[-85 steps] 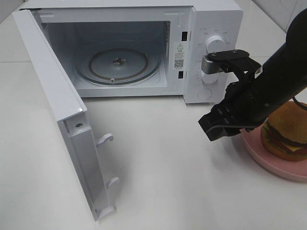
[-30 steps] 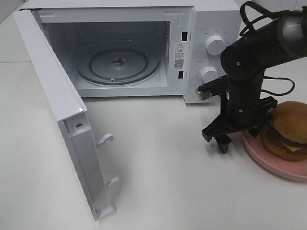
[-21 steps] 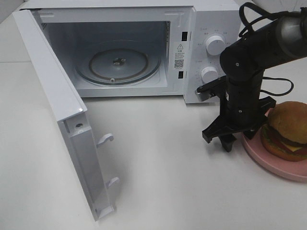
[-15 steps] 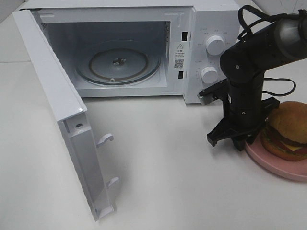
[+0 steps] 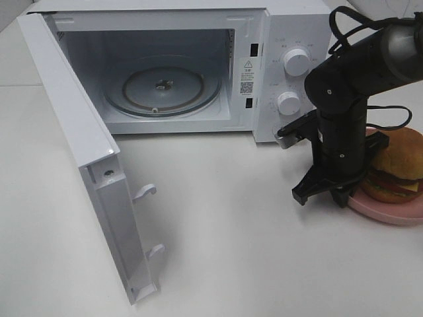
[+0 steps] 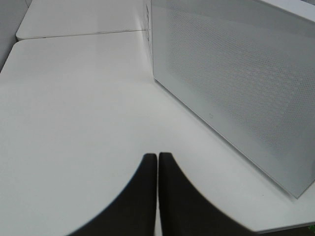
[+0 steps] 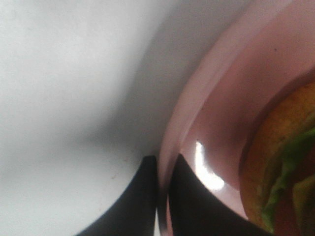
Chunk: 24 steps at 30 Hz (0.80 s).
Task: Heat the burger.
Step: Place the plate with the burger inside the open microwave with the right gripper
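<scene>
The pink plate is in my right gripper, held by its rim (image 5: 357, 205) nearest the open microwave. I should therefore swing the plate around until the burger faces the microwave's turntable (image 5: 163, 91).
The burger (image 5: 398, 165), with its golden bun, cheese, tomato and lettuce, sits on a pink plate (image 5: 390, 212) at the far right of the table. My right gripper (image 5: 339, 197) points straight down at the plate's left edge. In the right wrist view it (image 7: 164, 163) is shut on the pink rim (image 7: 197, 105), one finger outside and one inside, with the burger (image 7: 280, 162) close by. The left gripper (image 6: 158, 158) is shut on nothing, high over the bare table beside the outer face of the microwave's open door (image 6: 236, 83); it does not show in the high view.
The white microwave (image 5: 291, 26) stands at the back with its door (image 5: 86, 152) swung wide open toward the front left. Its glass turntable (image 5: 162, 89) holds nothing. Two dials (image 5: 295, 63) face the right arm.
The right gripper moved right to the plate's edge and went from open to shut on the rim. The plate and burger have shifted a little to the right and back.
</scene>
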### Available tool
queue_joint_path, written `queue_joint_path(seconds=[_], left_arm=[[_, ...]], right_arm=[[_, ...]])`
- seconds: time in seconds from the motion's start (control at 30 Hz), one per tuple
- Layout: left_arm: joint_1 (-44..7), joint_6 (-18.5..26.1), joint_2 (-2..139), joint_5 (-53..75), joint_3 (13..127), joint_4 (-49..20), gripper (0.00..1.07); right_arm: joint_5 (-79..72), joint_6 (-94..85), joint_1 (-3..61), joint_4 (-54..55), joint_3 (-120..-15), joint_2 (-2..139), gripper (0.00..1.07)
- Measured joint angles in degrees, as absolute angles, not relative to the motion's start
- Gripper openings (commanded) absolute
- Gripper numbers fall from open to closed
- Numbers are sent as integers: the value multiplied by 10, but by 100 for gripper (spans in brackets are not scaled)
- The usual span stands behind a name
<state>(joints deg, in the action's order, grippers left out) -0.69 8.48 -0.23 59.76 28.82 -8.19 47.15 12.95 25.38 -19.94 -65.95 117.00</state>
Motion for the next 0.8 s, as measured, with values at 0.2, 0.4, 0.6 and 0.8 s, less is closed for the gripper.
queue_joint_path(seconds=[0.2, 0.4, 0.6, 0.8], left_arm=[[-7, 85, -2, 598, 288, -82, 0], [-7, 85, -2, 598, 288, -82, 0], [-7, 85, -2, 598, 288, -82, 0], [-7, 85, -2, 598, 288, -82, 0]], right_arm=[[464, 117, 254, -183, -656, 1147, 0], [474, 115, 254, -177, -654, 1120, 0], [468, 120, 284, -210, -603, 1106, 0], [465, 177, 329, -277, -566, 1106, 0]])
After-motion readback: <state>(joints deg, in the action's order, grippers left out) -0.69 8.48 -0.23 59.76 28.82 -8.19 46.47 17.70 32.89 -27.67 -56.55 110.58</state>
